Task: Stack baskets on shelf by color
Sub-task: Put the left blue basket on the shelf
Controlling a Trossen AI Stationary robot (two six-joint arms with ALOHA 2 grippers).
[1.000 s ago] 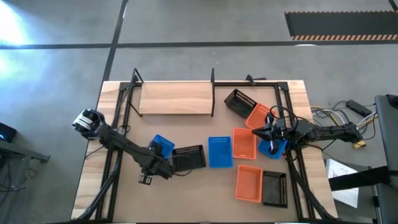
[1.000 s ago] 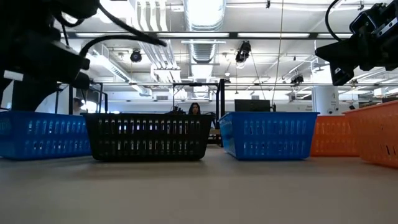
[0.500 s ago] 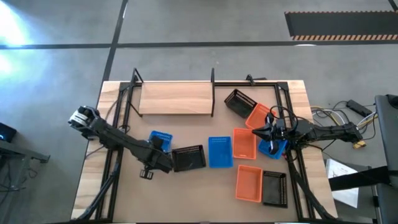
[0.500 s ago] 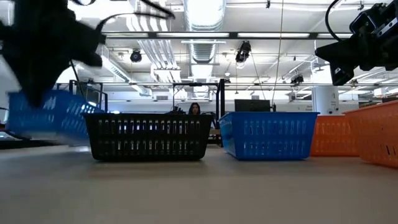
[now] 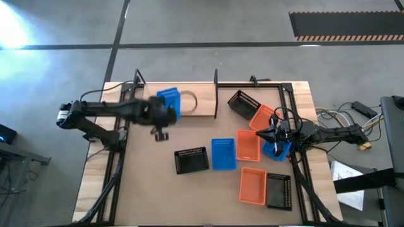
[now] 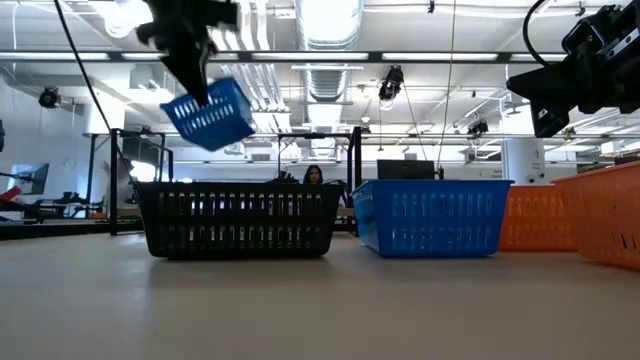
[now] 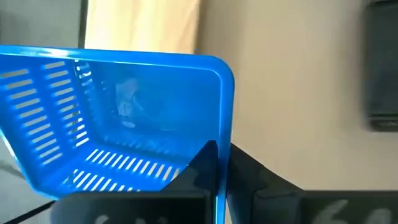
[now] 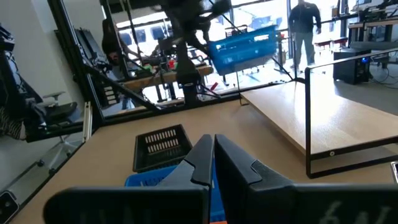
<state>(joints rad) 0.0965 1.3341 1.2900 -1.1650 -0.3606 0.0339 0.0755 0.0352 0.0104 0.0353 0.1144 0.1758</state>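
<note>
I keep lowering the blue basket point(image 5: 169, 99), which hangs open side up above the empty shelf end point(image 5: 151, 91), with my left gripper until its base sits flat there.
My left gripper point(image 5: 163, 113) is shut on a blue basket point(image 5: 168, 103) held high over the left part of the wooden shelf point(image 5: 196, 101); the low view shows the basket point(image 6: 210, 113) tilted in the air. My right gripper point(image 5: 265, 134) is shut and empty, raised above the baskets at the table's right. On the table rest a black basket point(image 5: 191, 160), a blue basket point(image 5: 223, 154), two orange baskets point(image 5: 248, 145) point(image 5: 252, 186), a black basket point(image 5: 278, 190), and a black point(image 5: 243, 104), an orange point(image 5: 262, 118) and a blue basket point(image 5: 279, 151) by the right arm. My left gripper pinches one wall of the blue basket at its rim point(image 7: 219, 134), one finger inside the basket point(image 7: 202, 163) and one outside point(image 7: 255, 180). The basket is lifted clear of table and shelf and hangs tilted below the gripper.
Black metal uprights point(image 5: 216, 94) stand at the shelf's ends and frame rails run along the table's left and right sides. Bare tabletop lies at the near left point(image 5: 139, 189). People stand in the room beyond the table point(image 8: 305, 25).
My left gripper has risen from the table's near left and swung toward the far edge, carrying the blue basket, which has left the tabletop and now hangs tilted above the shelf. The black basket beside it has stayed in place.
</note>
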